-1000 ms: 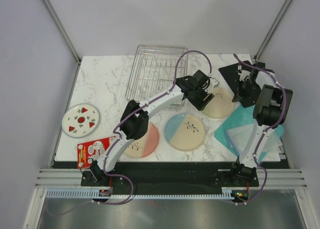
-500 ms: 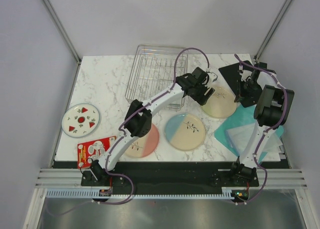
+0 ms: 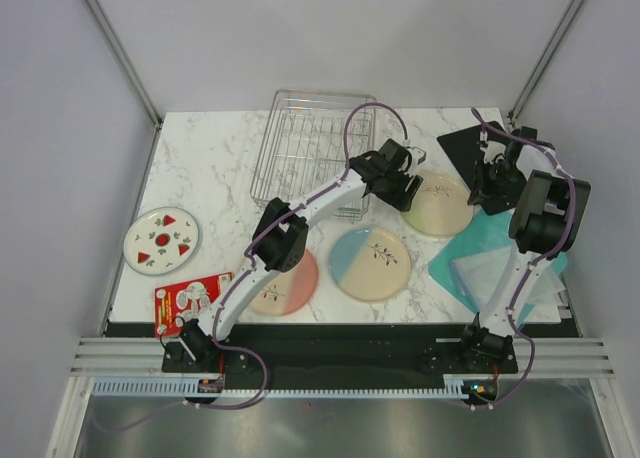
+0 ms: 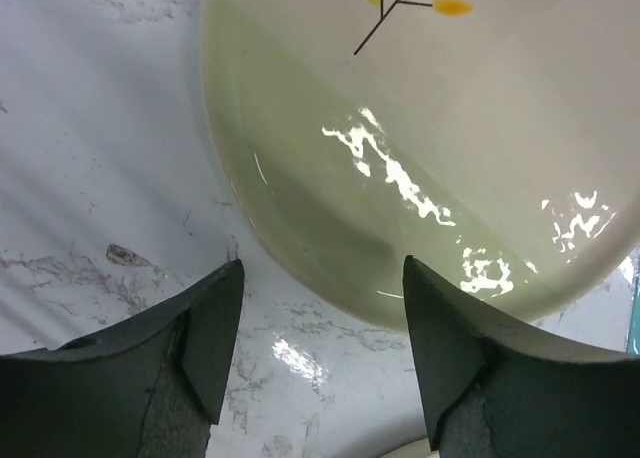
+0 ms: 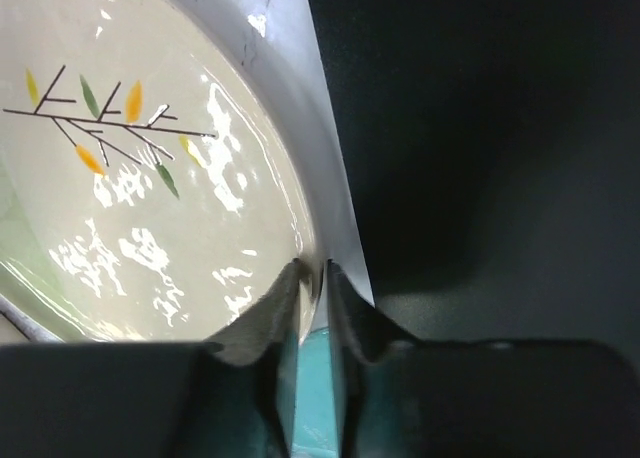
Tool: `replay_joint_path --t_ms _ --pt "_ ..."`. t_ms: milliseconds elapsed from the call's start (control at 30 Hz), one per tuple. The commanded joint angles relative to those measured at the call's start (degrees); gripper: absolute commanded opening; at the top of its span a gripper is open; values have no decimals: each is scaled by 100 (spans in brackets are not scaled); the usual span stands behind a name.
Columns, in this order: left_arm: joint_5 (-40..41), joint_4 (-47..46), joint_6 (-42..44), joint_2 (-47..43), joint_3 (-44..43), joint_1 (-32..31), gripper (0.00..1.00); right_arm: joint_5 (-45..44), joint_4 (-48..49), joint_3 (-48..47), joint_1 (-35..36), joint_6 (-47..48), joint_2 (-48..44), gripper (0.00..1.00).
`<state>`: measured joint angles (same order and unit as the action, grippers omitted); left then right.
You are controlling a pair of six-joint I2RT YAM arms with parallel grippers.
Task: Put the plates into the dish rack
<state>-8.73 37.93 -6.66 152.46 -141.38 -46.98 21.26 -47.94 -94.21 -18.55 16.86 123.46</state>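
Observation:
The dish rack's corner (image 3: 352,212) has my left arm across it, so my left gripper should withdraw while my right gripper lifts the green plate by its board-side rim (image 3: 471,210).
The green plate (image 3: 443,206) (image 4: 470,128) (image 5: 130,178) lies on the marble at the right, beside the dish rack (image 3: 305,148). My left gripper (image 3: 404,191) (image 4: 322,348) hangs open over that plate's left rim, nothing between its fingers. My right gripper (image 3: 479,191) (image 5: 315,270) straddles the plate's right rim with only a thin gap between the jaws; I cannot see whether they press on it. The blue plate (image 3: 370,263) lies in the middle. My left arm partly covers the pink plate (image 3: 292,283). A white plate with red fruit (image 3: 161,240) sits far left.
A flat black board (image 3: 462,148) (image 5: 480,128) lies behind the right gripper. Teal and clear sheets (image 3: 500,268) cover the right front corner. A red-and-white packet (image 3: 190,300) lies at the front left. Metal frame posts rise at both back corners.
My left gripper has come down and to the left, uncovering more of the green plate. The right arm has hardly moved.

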Motion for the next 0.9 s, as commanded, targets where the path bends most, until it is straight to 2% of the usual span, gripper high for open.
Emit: replay_joint_path --t_ms 0,33,200,300,367,400,500,700,767,867 --pt "-673 -277 -354 178 -171 22 66 579 -433 53 -158 309 380 28" --pt "-752 -286 -345 196 -153 22 63 1008 -566 -9 -219 370 581 29" --pt "-1069 -348 -319 222 -83 22 42 1784 -1243 -299 -290 835 1101 33" --pt "-1148 -365 -328 240 -74 22 34 2425 -1707 -413 -308 1090 1355 35" --pt "-1192 -366 -328 240 -65 14 32 2742 -2051 -597 -325 1389 1672 35" --pt "-1192 -374 -310 240 -56 14 29 3170 -2505 -676 -316 1555 1881 35" --pt "-1184 -366 -310 249 -56 14 27 3752 -3568 -1072 -325 2582 2400 38" --pt "-1061 -436 -292 240 -91 -4 24 3903 -3573 -958 -395 2805 2429 40" --pt "-1087 -462 -292 240 -100 -21 23 4123 -3582 -976 -474 2805 2428 46" --pt "-1148 -497 -292 249 -135 -74 15 4378 -3573 -1037 -545 2708 2543 46"
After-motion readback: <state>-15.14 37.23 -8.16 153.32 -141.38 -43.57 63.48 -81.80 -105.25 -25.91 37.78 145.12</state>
